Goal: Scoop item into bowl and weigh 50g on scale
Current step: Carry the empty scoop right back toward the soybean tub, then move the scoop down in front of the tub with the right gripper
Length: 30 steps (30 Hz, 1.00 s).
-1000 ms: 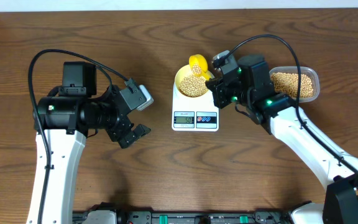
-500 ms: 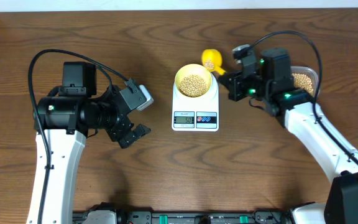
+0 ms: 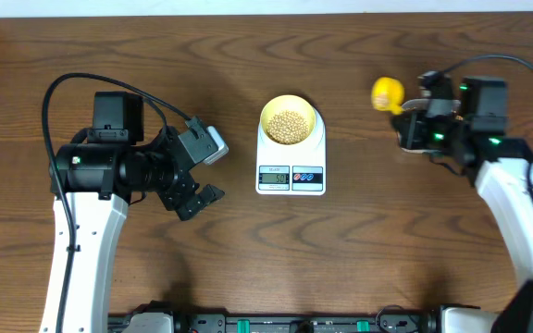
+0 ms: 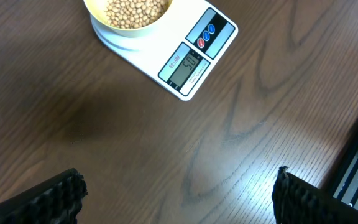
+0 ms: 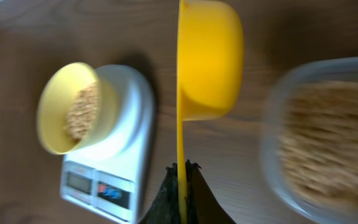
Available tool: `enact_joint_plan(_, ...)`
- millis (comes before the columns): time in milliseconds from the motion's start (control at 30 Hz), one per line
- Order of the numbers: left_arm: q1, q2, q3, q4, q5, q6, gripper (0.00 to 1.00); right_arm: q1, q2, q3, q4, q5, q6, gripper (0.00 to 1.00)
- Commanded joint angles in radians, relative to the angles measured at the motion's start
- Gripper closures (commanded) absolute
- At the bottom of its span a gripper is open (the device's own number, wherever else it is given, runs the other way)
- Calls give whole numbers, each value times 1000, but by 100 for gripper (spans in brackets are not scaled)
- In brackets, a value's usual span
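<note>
The robot's right gripper should stop scooping and put the yellow measuring spoon down on the wood (image 3: 398,205) in front of the soybean tub, because the scale's display (image 3: 275,178) shows 50, the weight wanted.
The pale-yellow bowl (image 3: 265,118) stands on the white scale (image 3: 291,159) at the table's middle, holding tan beans (image 3: 289,126). Right of it, my right gripper (image 3: 409,118) is shut on the thin handle of a yellow measuring spoon (image 3: 387,92), and the spoon cup hangs above bare wood. In the right wrist view the spoon (image 5: 207,62) lies on its side between the bowl (image 5: 51,118) and a clear tub of beans (image 5: 322,137). My left gripper (image 3: 211,170) hovers open left of the scale, fingers (image 4: 61,193) wide with nothing between them.
My right arm hides the clear tub in the overhead view. The scale's display (image 4: 190,63) and three round buttons (image 4: 207,35) face the front edge. Bare wooden table lies around the scale and under my left gripper (image 4: 179,199).
My right gripper has carried the spoon rightwards, from over the bowl to beside the tub. The left arm has stayed put.
</note>
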Motion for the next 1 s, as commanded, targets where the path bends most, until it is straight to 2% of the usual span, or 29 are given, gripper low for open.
enact_joint_plan(0,5,3,5,-3,8,10,2,-57,-65,4,-44,133,-99,99)
enact_joint_plan(267,5,3,6,-3,8,10,2,-58,-86,4,-130,483,-299,99)
enact_joint_plan(767,5,3,5,-3,8,10,2,111,-84,4,-164,961,-363,99)
enact_joint_plan(867,5,3,5,-3,8,10,2,129,-85,4,-175,953,-325,99)
enact_joint_plan(967,5,3,6,-3,8,10,2,149,-99,4,-203,816,-216,99)
